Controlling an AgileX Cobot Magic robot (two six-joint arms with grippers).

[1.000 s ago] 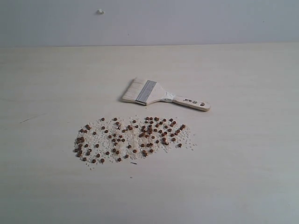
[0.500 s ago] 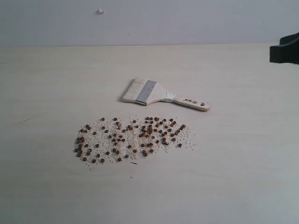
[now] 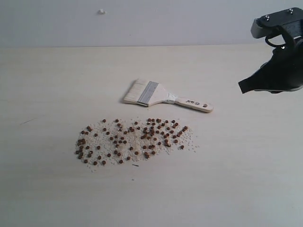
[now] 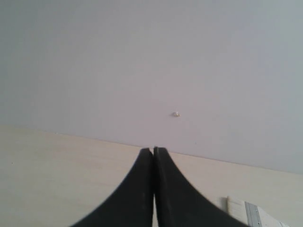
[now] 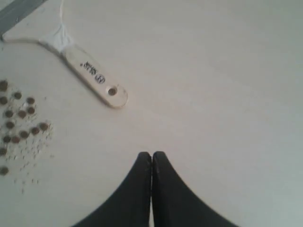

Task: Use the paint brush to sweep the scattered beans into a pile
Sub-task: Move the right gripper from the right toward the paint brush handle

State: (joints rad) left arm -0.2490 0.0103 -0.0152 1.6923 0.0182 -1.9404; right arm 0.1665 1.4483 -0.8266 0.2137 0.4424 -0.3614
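My right gripper is shut and at an angle to the paint brush's handle (image 5: pixel 93 75). I should open the gripper and turn it so that it straddles the handle near the paint brush's neck (image 3: pixel 170 98).
The paint brush (image 3: pixel 161 97) lies flat on the table, cream bristles to the left, wooden handle with a hole pointing right. Reddish-brown beans (image 3: pixel 135 140) are spread among whitish crumbs in a wide patch just in front of it. My right gripper (image 3: pixel 242 87) hangs shut above the table, right of the handle's end, holding nothing. In the right wrist view the shut gripper (image 5: pixel 152 154) sits a short way from the brush handle (image 5: pixel 94 80), with some beans (image 5: pixel 19 120) at the edge. My left gripper (image 4: pixel 153 150) is shut and empty, away from the brush, whose bristles (image 4: pixel 244 210) show at one corner.
The pale wooden table (image 3: pixel 57 85) runs back to a grey wall (image 3: pixel 165 21) that carries a small white knob (image 3: pixel 101 12). A thin dark scratch (image 3: pixel 28 121) marks the table at the left.
The right arm has come into the exterior view from the right edge and moved inward and down toward the brush handle. Brush and beans have not moved.
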